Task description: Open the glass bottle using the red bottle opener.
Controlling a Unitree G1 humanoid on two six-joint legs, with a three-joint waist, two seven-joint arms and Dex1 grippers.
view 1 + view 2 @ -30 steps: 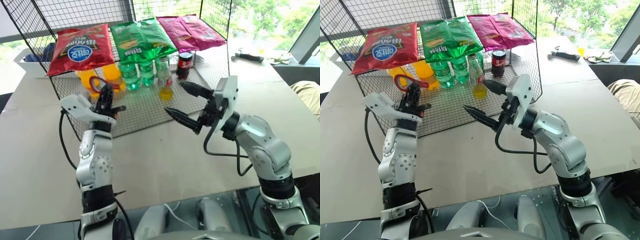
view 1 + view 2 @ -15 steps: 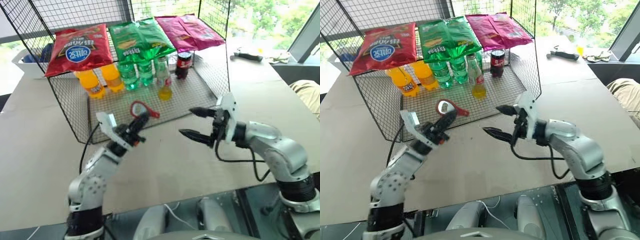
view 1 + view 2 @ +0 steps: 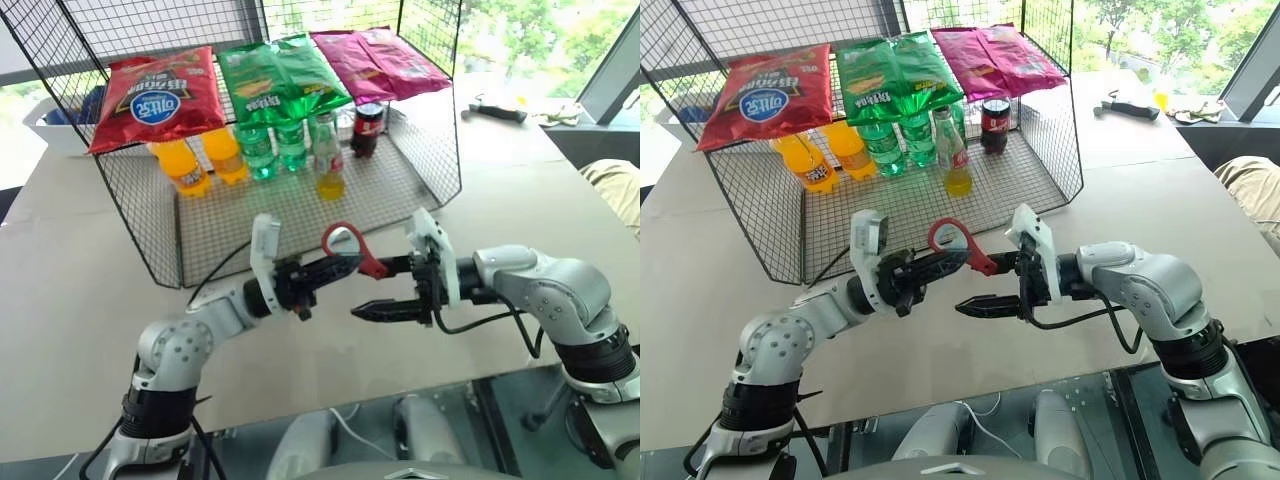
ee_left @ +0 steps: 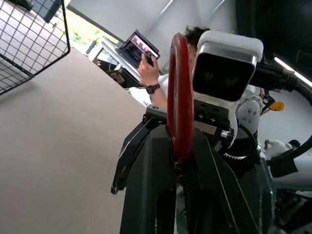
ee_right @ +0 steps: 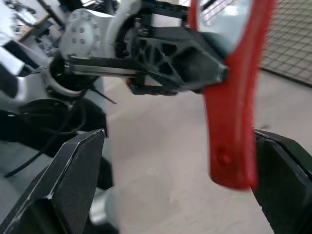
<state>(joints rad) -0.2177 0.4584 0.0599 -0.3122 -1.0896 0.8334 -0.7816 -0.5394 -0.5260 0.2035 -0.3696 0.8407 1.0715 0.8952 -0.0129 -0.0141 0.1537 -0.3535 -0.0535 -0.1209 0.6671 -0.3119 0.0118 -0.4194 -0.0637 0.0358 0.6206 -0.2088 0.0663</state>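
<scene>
The red bottle opener's straight handle has an open ring [image 3: 343,240] at its top, so the glass bottle's cap [image 3: 325,119] will pry off when the robot tilts the handle.
My left gripper [image 3: 345,264] is shut on the red bottle opener [image 3: 349,244] and holds it above the table, pointing toward my right arm. The opener's ring end stands up and its handle slants down to the right. My right gripper [image 3: 370,290] faces it, open. In the right wrist view the opener's handle [image 5: 229,126] hangs between the two spread fingers [image 5: 73,180] without touching them. The glass bottle [image 3: 329,160] stands upright on the wire shelf's floor, behind both grippers, with yellow liquid in its lower part.
The wire shelf [image 3: 440,150] carries chip bags [image 3: 160,95] on top. Below them stand orange soda bottles [image 3: 185,165], green bottles [image 3: 262,148] and a dark cola bottle [image 3: 368,128]. A tool [image 3: 495,112] lies at the far right. A person [image 4: 151,73] sits at the right.
My left gripper has swung right and turned with the opener toward my right gripper. The right gripper has sunk and rolled to face left, so the opener's handle now hangs between its fingers.
</scene>
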